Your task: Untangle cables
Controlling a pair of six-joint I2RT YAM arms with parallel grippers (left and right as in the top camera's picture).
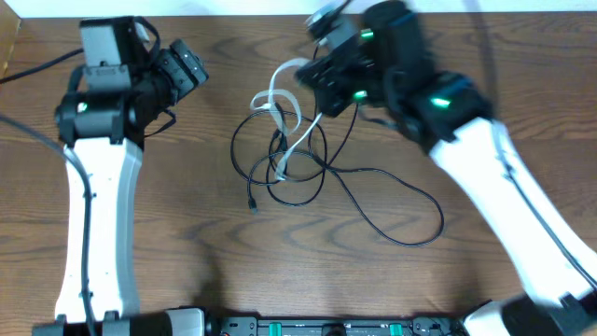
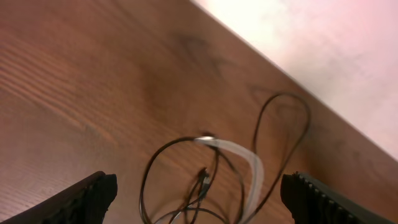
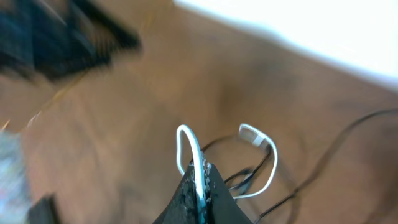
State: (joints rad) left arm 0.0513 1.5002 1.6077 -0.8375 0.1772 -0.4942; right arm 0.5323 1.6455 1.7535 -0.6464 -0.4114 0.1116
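Note:
My right gripper should keep holding the white cable up over the far side of the tangle point(image 1: 283, 142) before carrying it clear to the right, because the white cable's lower bend point(image 1: 282, 175) lies across the black loops.
The white cable point(image 1: 280, 103) and the long black cable point(image 1: 373, 201) lie tangled on the wooden table's middle. My right gripper point(image 1: 300, 75) is shut on the white cable and holds a loop of it up; in the right wrist view the white cable point(image 3: 198, 163) runs between the closed fingers point(image 3: 200, 177), with its plug end point(image 3: 249, 132) curling to the right. My left gripper point(image 1: 191, 67) is open and empty, to the left of the tangle. In the left wrist view its fingers point(image 2: 199, 196) frame the black loops point(image 2: 283, 134) and the white cable point(image 2: 245, 158).
Thicker black cords point(image 1: 28, 70) run off the left edge by the left arm's wrist. The table's far edge meets a white wall point(image 1: 233, 7). A black bar point(image 1: 326, 327) lies along the front edge.

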